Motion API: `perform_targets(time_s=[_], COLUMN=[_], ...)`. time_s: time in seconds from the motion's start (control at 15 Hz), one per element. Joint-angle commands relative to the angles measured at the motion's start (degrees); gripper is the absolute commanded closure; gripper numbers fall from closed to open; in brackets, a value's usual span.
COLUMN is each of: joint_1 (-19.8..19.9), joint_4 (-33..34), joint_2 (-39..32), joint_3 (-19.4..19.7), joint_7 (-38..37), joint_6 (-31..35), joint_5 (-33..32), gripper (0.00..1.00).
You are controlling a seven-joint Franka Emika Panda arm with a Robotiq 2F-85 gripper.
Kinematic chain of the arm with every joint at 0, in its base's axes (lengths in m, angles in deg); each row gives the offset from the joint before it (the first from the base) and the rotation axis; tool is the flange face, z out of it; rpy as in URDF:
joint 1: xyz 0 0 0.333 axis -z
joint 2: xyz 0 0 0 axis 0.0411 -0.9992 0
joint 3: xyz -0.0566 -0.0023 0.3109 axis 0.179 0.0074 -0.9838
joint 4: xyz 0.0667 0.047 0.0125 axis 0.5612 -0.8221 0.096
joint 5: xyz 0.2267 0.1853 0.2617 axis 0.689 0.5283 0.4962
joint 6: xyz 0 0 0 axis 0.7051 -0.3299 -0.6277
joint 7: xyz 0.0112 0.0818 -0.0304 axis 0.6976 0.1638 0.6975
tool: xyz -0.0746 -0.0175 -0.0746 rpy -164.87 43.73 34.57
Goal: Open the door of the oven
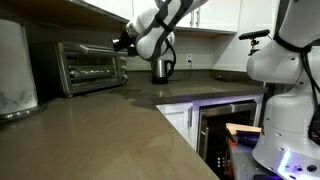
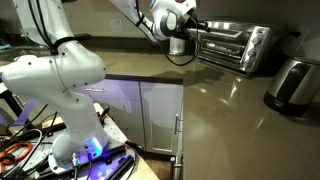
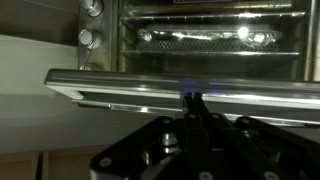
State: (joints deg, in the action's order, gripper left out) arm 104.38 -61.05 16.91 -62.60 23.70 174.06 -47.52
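My closed fingers lie across the front of the oven's handle (image 3: 140, 86). My gripper should rise clear of the handle and then move forward above it; it's too early to pull the door.
The stainless toaster oven (image 1: 88, 66) stands on the counter against the wall and shows in both exterior views (image 2: 232, 45). In the wrist view its door (image 3: 200, 88) is tipped out from the front. The door's top edge with the bar handle runs across the frame, and wire racks (image 3: 210, 38) show inside above it. Two knobs (image 3: 88, 37) are at the left. My gripper (image 3: 192, 98) is shut, fingers pressed together, with the tips against the door's handle edge. In the exterior views the gripper (image 1: 122, 42) (image 2: 190, 36) is at the oven's upper front corner.
A steel kettle (image 1: 160, 68) stands beside the oven under the arm. A built-in dark glass appliance (image 1: 226, 124) sits under the counter. A second steel appliance (image 2: 291, 82) stands close to the oven. The robot base (image 2: 73, 149) is mounted on a stand.
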Motion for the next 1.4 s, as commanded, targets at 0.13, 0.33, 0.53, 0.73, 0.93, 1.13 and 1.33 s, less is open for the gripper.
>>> perform_targets(time_s=[0.13, 0.33, 0.53, 0.73, 0.93, 1.13, 1.33], joint_1=[-6.24, -7.59, -9.12, -8.44, -5.19, -0.07, 6.71], joint_4=[-3.8, -4.12, -2.05, 1.86, 7.15, 12.14, 16.24], joint_2=[-0.29, 0.39, 1.77, 2.0, 0.89, -0.22, -0.58], joint_3=[3.29, 4.44, 8.75, 11.32, 10.05, 5.53, -0.91], joint_7=[2.48, 2.98, 5.47, 7.7, 8.32, 7.65, 6.86], joint_6=[-0.19, -0.2, -0.22, -0.14, -0.19, -0.19, -0.13], joint_5=[3.44, 3.59, 2.65, 2.19, 1.85, 1.48, 0.81], gripper=[0.94, 0.94, 0.94, 0.94, 0.94, 0.94, 0.94])
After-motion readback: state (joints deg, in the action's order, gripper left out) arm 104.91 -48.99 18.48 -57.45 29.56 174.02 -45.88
